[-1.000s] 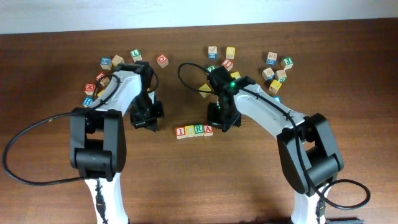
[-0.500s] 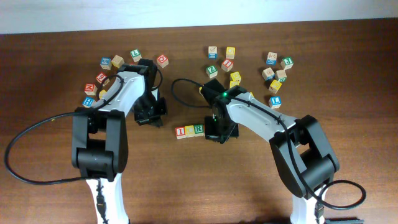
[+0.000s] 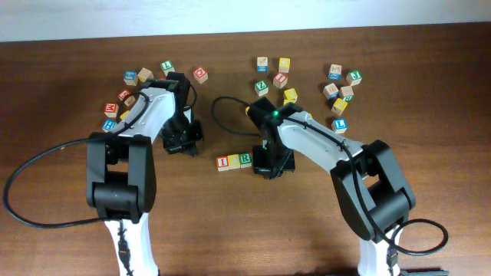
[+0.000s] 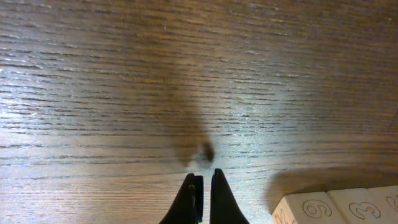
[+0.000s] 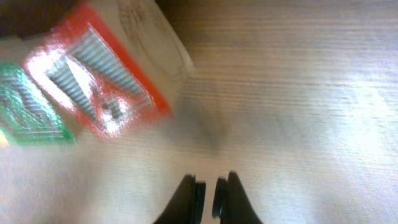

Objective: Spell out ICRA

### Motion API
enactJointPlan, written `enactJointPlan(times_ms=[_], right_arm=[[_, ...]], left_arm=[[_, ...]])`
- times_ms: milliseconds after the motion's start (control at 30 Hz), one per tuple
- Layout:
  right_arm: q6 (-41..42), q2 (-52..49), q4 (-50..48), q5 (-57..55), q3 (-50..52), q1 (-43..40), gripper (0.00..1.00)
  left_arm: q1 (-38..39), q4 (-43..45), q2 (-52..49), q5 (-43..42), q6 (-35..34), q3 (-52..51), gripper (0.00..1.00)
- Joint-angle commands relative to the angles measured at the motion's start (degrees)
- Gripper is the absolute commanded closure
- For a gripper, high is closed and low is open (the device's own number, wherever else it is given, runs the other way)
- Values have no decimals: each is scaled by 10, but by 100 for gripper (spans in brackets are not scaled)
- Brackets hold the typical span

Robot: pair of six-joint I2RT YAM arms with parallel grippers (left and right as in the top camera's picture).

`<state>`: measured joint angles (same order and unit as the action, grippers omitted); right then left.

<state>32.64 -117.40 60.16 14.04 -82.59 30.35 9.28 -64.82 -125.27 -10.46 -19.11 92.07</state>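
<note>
The A sits crooked (image 5: 96,73) beside the green-faced R, so next my right gripper presses the A's free side (image 5: 154,48) while my left gripper braces the I's end.
A row of cubes lies on the table: the red-faced I (image 3: 222,162), the yellow-faced C (image 3: 234,161) and the green-faced R (image 3: 245,159). My right gripper (image 3: 268,162) hangs over the row's right end and hides the A from overhead. The right wrist view shows the red-faced A (image 5: 93,81) next to the green R (image 5: 25,112), up and left of my fingers (image 5: 208,186), which are shut and empty. My left gripper (image 3: 182,142) is shut and empty, left of the row. Its wrist view (image 4: 204,186) shows bare wood and three wooden cube sides (image 4: 329,208) at the bottom right.
Loose letter cubes lie in a cluster at the far left (image 3: 123,100), a group at the back middle (image 3: 272,73) and a group at the back right (image 3: 341,92). A blue-faced cube (image 3: 339,124) sits right of my right arm.
My right gripper has moved to the front, over the row's right end, covering the A cube that showed before. My left gripper has drawn back a little from the row.
</note>
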Motion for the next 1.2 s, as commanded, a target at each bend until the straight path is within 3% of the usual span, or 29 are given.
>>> enactJointPlan(times_ms=[0, 200, 367, 667, 1167], right_arm=[[-5, 5, 45, -56, -58, -10, 96], [-87, -11, -22, -55, -67, -68, 96], [-87, -43, -56, 4, -63, -59, 96], [-86, -49, -71, 8, -61, -30, 96], [-51, -49, -49, 38, -61, -26, 96]], left_arm=[[-3, -5, -4, 4, -6, -3, 100], [2, -59, -4, -5, 23, -3, 100], [23, -77, -4, -9, 25, -21, 100], [39, -23, -4, -80, 30, -59, 100], [76, 37, -4, -78, 60, -59, 100]])
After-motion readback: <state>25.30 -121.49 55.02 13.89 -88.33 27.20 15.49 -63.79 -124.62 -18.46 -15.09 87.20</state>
